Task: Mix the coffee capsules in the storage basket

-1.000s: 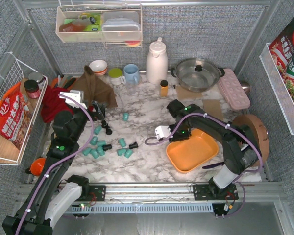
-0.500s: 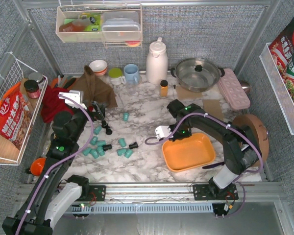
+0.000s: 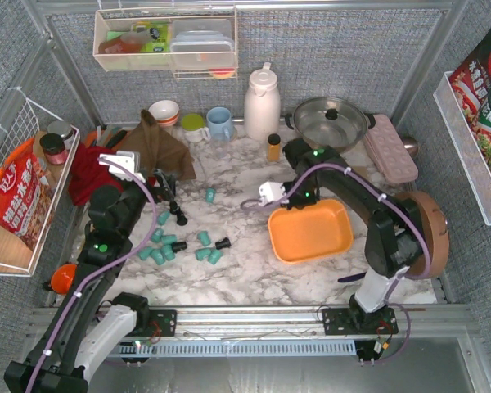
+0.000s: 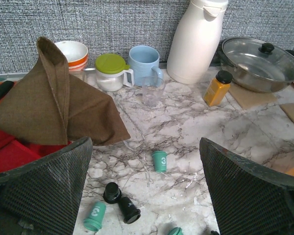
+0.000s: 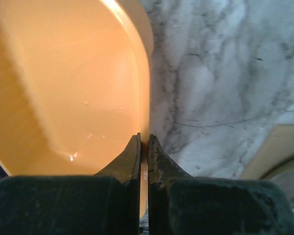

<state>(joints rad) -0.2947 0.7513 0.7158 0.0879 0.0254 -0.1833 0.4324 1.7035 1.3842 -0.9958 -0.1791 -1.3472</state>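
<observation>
I keep sliding the basket until it sits on the open marble before the steel pot. My right gripper is pinching the orange basket's rim (image 5: 145, 110).
The orange storage basket (image 3: 311, 231) lies empty on the marble right of centre. My right gripper (image 3: 297, 199) is shut on the basket's far left rim; in the right wrist view the jaws (image 5: 147, 139) pinch the thin orange wall (image 5: 63, 88). The coffee capsules lie loose on the marble to the left: a teal cluster (image 3: 168, 246), a lone teal one (image 3: 210, 195) and black ones (image 3: 222, 243). My left gripper (image 3: 162, 184) hangs open and empty above them; its wrist view (image 4: 144, 144) shows three teal capsules (image 4: 159, 160) and two black ones (image 4: 112, 192).
A white thermos (image 3: 262, 102), steel pot (image 3: 329, 123), amber bottle (image 3: 273, 147) and pink egg tray (image 3: 390, 147) stand at the back. A brown cloth (image 3: 154, 147) and blue mug (image 3: 219, 123) are back left. A round wooden board (image 3: 430, 229) is right of the basket.
My right gripper has pulled the orange basket away from the front edge, toward the back and a little left, turning it. The left arm and the capsules have not moved.
</observation>
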